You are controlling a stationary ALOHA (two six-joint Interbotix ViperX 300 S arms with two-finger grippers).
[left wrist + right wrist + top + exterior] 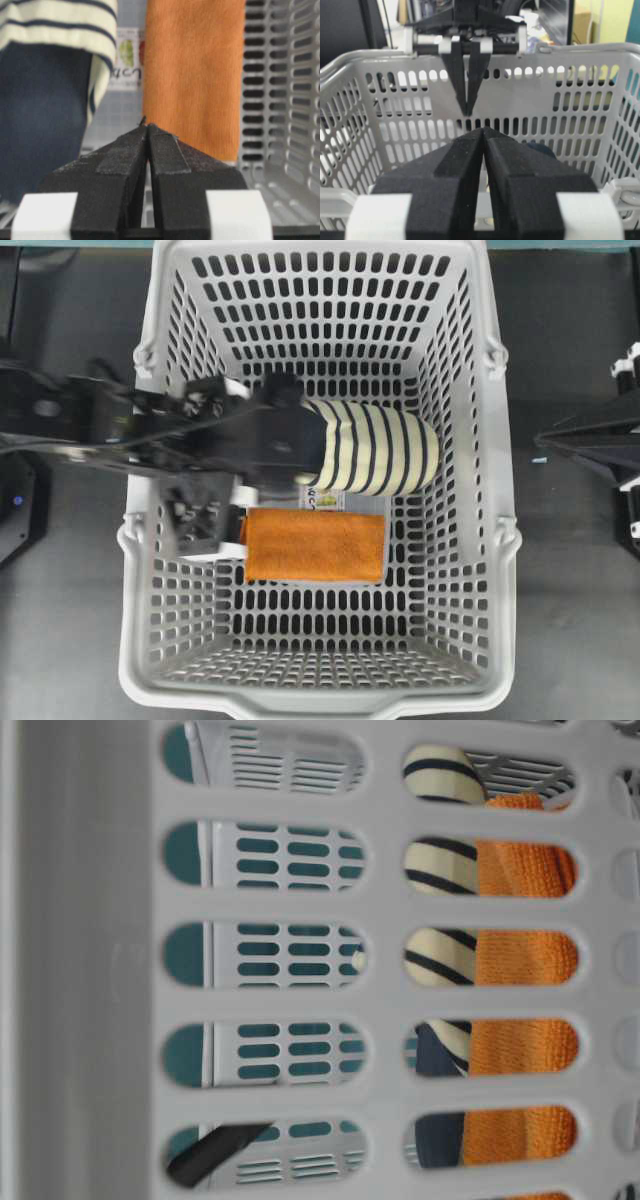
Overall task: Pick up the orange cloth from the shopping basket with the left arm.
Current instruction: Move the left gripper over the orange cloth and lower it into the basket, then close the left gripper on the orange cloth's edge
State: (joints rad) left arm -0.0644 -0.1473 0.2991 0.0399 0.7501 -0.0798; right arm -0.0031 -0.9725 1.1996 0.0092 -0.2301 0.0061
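I should expect a flat plastic box hidden under the orange cloth (315,545), because a printed label (323,497) on a smooth pale surface runs beneath the cloth.
The orange cloth (315,545) lies flat on a clear plastic container in the grey shopping basket (505,540), just in front of the striped slipper (375,448). My left arm reaches in over the basket's left wall. Its gripper (243,508) hangs at the cloth's left end, jaws shut and empty. In the left wrist view the tips (147,127) sit by the near left corner of the cloth (195,75), with the slipper (50,75) to the left. The right wrist view shows the left gripper (466,112) pointing down over the basket. My right gripper (545,445) is shut outside the basket's right wall.
A printed label card (325,502) lies between the slipper and the cloth. The basket walls (280,100) stand close around both. Through the wall slots at table level I see the cloth (520,960) and the slipper (440,955). Dark table surrounds the basket.
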